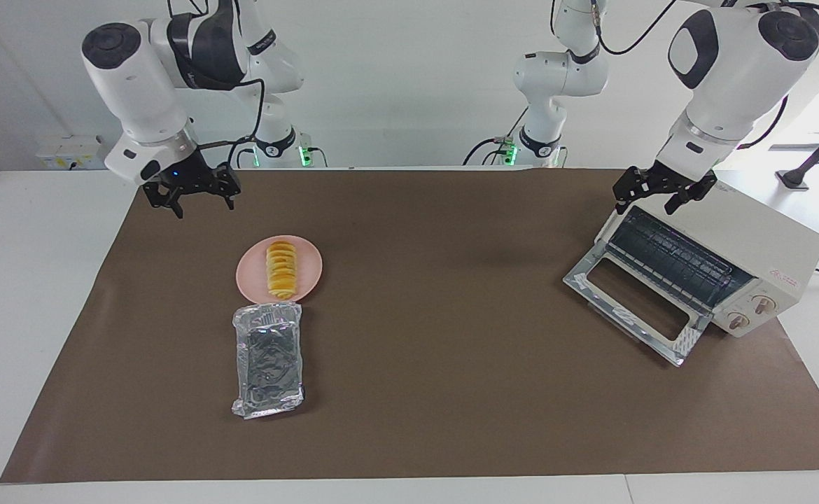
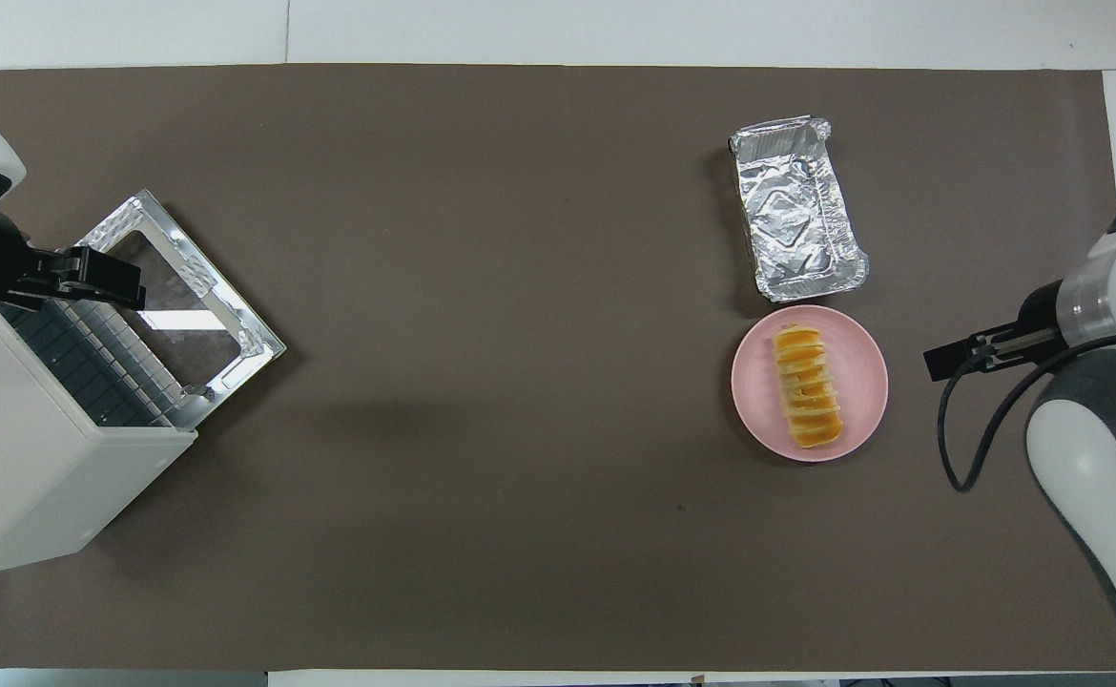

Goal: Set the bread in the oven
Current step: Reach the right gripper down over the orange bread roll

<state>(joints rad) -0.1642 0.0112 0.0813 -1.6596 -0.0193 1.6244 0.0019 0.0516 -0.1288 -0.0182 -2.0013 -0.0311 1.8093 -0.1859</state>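
The bread's narrow width (image 1: 281, 269) lines up with my right gripper's open fingers. I should keep moving over the pink plate until the fingers are on both sides of the bread and close.
The bread (image 1: 281, 269), a short row of yellow-orange slices, lies on a round pink plate (image 1: 311, 269) toward the right arm's end of the table; it also shows in the overhead view (image 2: 808, 399) on the plate (image 2: 863, 382). The cream-white oven (image 1: 766, 245) stands at the left arm's end with its glass door (image 1: 633, 308) dropped open and the dark rack showing; it also shows in the overhead view (image 2: 33, 487). My left gripper (image 1: 661, 190) is open and empty over the oven's top front edge. My right gripper (image 1: 196, 194) is open and empty, in the air over the mat beside the plate.
A crinkled silver foil tray (image 1: 269, 357) lies just beside the plate, farther from the robots, and also shows in the overhead view (image 2: 798, 219). A brown mat (image 1: 437, 364) covers the table. The open oven door (image 2: 186, 286) juts out toward the table's middle.
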